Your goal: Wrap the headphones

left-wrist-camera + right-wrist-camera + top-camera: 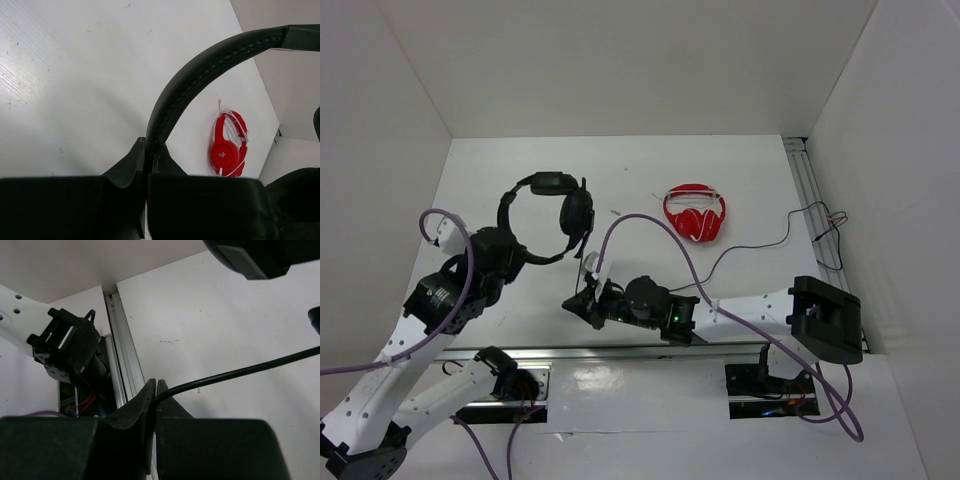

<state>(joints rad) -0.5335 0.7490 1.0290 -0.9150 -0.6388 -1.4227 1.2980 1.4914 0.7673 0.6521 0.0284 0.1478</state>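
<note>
The cable (581,262) runs from the earcup to my right gripper near the front edge, so my right gripper should turn back and bring the cable to the headband (506,206).
The black headset (552,184) hangs lifted over the table's left part, earcups toward the middle. My left gripper (515,248) is shut on its padded headband (200,70), which arcs up out of the jaws (150,150) in the left wrist view. My right gripper (582,300) is raised well above the table, nearer the front than the headset. It is shut on the thin black cable (240,372), which leaves the closed jaws (156,389) and runs off to the right. My left gripper shows at the top of the right wrist view.
Red-and-white headphones (695,212) lie on the table right of centre, also seen as red headphones (227,150). A thin dark wire (770,240) runs from beside my right arm to the right wall. A metal rail (120,350) lines the front edge; white walls enclose three sides.
</note>
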